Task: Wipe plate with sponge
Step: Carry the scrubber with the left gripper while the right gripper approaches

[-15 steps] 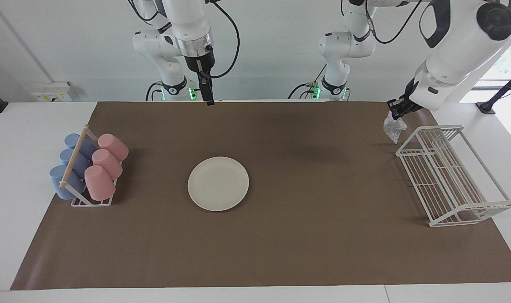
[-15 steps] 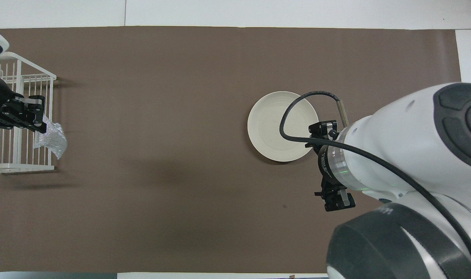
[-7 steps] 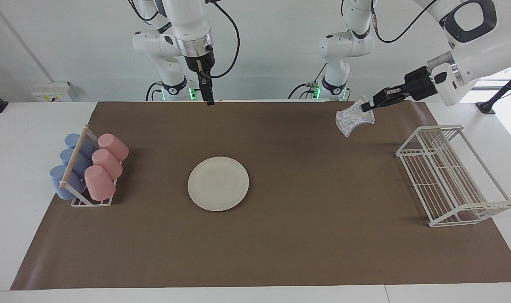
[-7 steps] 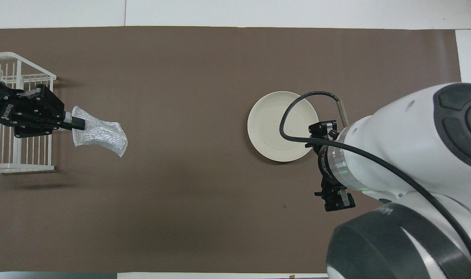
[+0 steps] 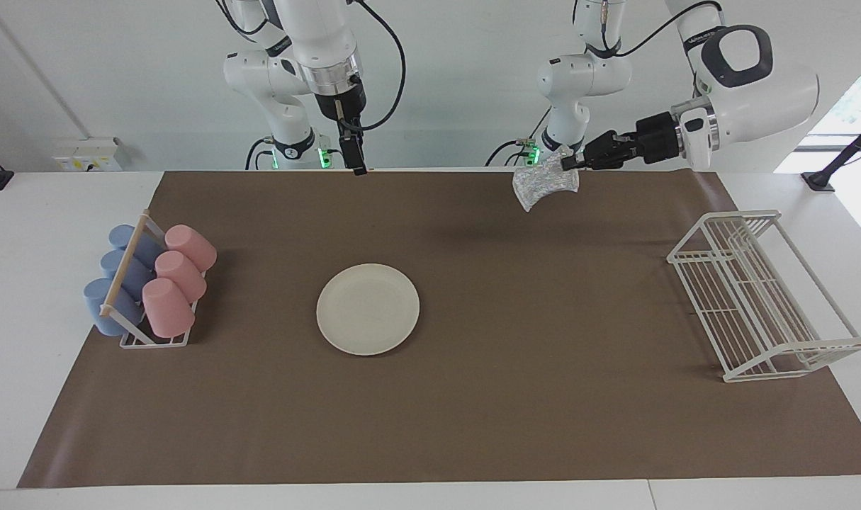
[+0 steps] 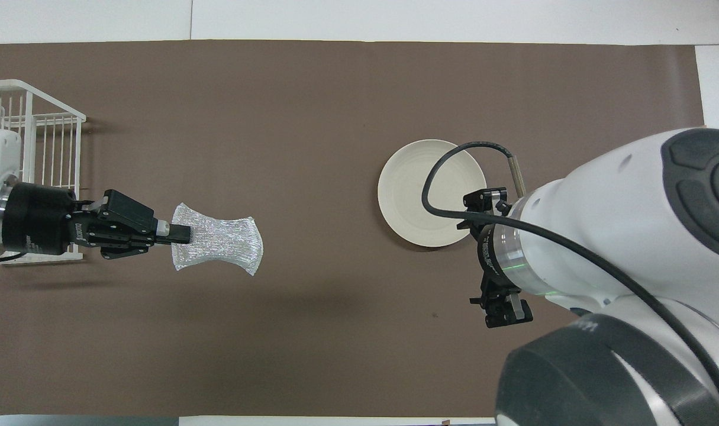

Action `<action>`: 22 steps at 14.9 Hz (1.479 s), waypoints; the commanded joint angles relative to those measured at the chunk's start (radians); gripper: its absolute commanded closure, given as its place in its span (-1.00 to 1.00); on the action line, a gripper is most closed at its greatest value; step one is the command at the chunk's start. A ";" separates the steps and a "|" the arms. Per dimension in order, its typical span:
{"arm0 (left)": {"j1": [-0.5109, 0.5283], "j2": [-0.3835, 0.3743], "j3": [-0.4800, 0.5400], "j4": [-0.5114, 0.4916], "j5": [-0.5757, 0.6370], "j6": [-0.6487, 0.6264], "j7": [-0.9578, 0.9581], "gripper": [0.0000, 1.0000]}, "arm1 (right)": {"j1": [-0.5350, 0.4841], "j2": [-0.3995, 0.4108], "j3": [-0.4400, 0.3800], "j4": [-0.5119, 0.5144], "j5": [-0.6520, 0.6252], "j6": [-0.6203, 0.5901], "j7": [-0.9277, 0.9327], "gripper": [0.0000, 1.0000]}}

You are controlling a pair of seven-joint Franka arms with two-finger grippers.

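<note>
The sponge's loose end [image 6: 247, 244] points from my left gripper to my right gripper's open fingers, which should keep coming until they close on it.
The cream-white plate [image 5: 368, 309] lies flat on the brown mat near the middle of the table and also shows in the overhead view [image 6: 406, 189]. My left gripper [image 5: 568, 164] is raised over the mat between the wire rack and the plate. It is shut on one edge of the silvery mesh sponge [image 5: 546, 183], which hangs out sideways from it. The overhead view shows the same gripper [image 6: 179, 232] and sponge [image 6: 220, 239], well apart from the plate. My right gripper [image 5: 358, 168] waits, pointing down, high over the mat on the robots' side of the plate; it also shows in the overhead view [image 6: 504, 313].
A white wire rack [image 5: 752, 297] stands at the left arm's end of the mat [image 6: 45, 127]. A small rack of pink and blue cups [image 5: 150, 280] stands at the right arm's end. The right arm's bulk hides that corner in the overhead view.
My left gripper has swung the sponge up from beside the wire rack and carried it toward the middle of the table. The right gripper has barely shifted. The plate has not moved.
</note>
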 commanded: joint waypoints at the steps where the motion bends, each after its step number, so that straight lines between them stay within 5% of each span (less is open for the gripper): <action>1: -0.034 -0.051 0.006 -0.131 -0.111 0.035 0.116 1.00 | 0.009 -0.026 0.003 -0.034 0.017 0.044 0.033 -1.00; 5: -0.066 -0.050 0.006 -0.257 -0.273 0.025 0.314 1.00 | 0.062 -0.025 0.003 -0.040 0.016 0.096 0.135 -1.00; 10: -0.115 -0.073 0.006 -0.350 -0.336 0.001 0.465 1.00 | 0.180 -0.019 0.003 -0.093 0.017 0.273 0.342 -1.00; 17: -0.130 -0.073 0.007 -0.351 -0.357 -0.015 0.465 1.00 | 0.325 0.035 0.003 -0.125 0.017 0.391 0.450 -1.00; 22: -0.127 -0.073 0.007 -0.349 -0.357 -0.029 0.463 1.00 | 0.333 0.038 0.004 -0.147 0.019 0.443 0.462 -1.00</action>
